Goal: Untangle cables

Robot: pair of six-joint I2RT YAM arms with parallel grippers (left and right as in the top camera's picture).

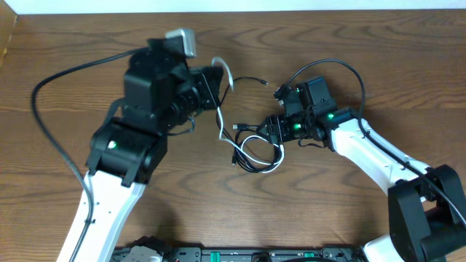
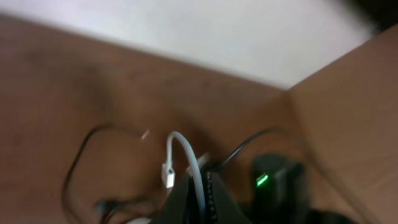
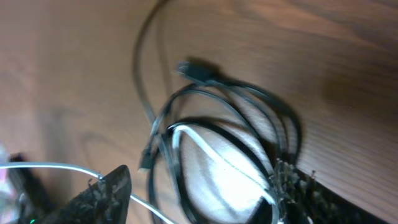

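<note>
The white cable is held in my left gripper and loops through the black cable's coil [image 1: 251,155], so my left gripper should move back from the tangle while my open right gripper still needs to take hold of the coil [image 1: 246,137].
A white cable [image 1: 221,116] runs from a tangle with a black cable [image 1: 251,164] on the wooden table. My left gripper [image 1: 218,81] is shut on the white cable near its end and holds it raised. In the left wrist view the white cable [image 2: 186,152] arches out of the shut fingers [image 2: 198,196], and its white plug [image 2: 166,175] hangs free. My right gripper [image 1: 274,132] is open at the tangle's right edge. In the right wrist view its fingers [image 3: 199,193] straddle the coiled black cable [image 3: 249,99] and the white cable [image 3: 217,155] without closing on them.
A loose black cable end [image 1: 261,81] lies between the two grippers. The left arm's own black lead [image 1: 44,124] loops over the table's left side. The right arm's lead [image 1: 349,73] arcs behind it. A brown panel [image 2: 354,106] stands at the far edge.
</note>
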